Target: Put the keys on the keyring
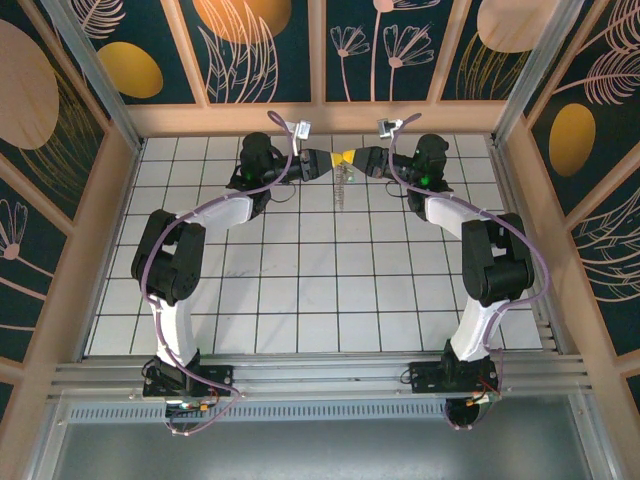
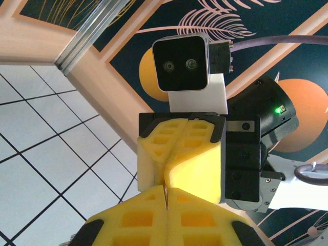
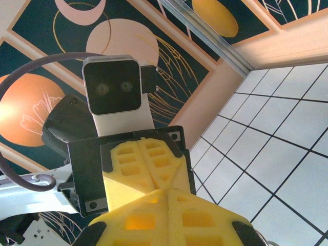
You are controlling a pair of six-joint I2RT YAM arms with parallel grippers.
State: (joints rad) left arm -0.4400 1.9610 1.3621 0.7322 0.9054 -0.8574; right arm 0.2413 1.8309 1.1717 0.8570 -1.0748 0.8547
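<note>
The green key dangles (image 1: 350, 177) under the closed fingers of my right gripper, so next my right gripper opens, moves back and comes in lower to grab the green key.
High over the far part of the tiled table (image 1: 300, 290), my left gripper (image 1: 336, 160) and right gripper (image 1: 352, 158) meet tip to tip, yellow pads touching. A small bunch of keys (image 1: 347, 186), one with a green spot, dangles just under that meeting point; the keyring itself is too thin to make out there. In the left wrist view my left gripper (image 2: 166, 199) is shut with a thin metal sliver (image 2: 166, 193) pinched at its tips, facing the right gripper (image 2: 166, 177). In the right wrist view my right gripper (image 3: 167, 197) is shut, its pads pressed flat together.
The wooden back wall (image 1: 320, 118) runs close behind both grippers. Purple cables (image 1: 210, 210) loop along each arm. Open white tiles stretch from under the grippers toward the arm bases (image 1: 185, 375).
</note>
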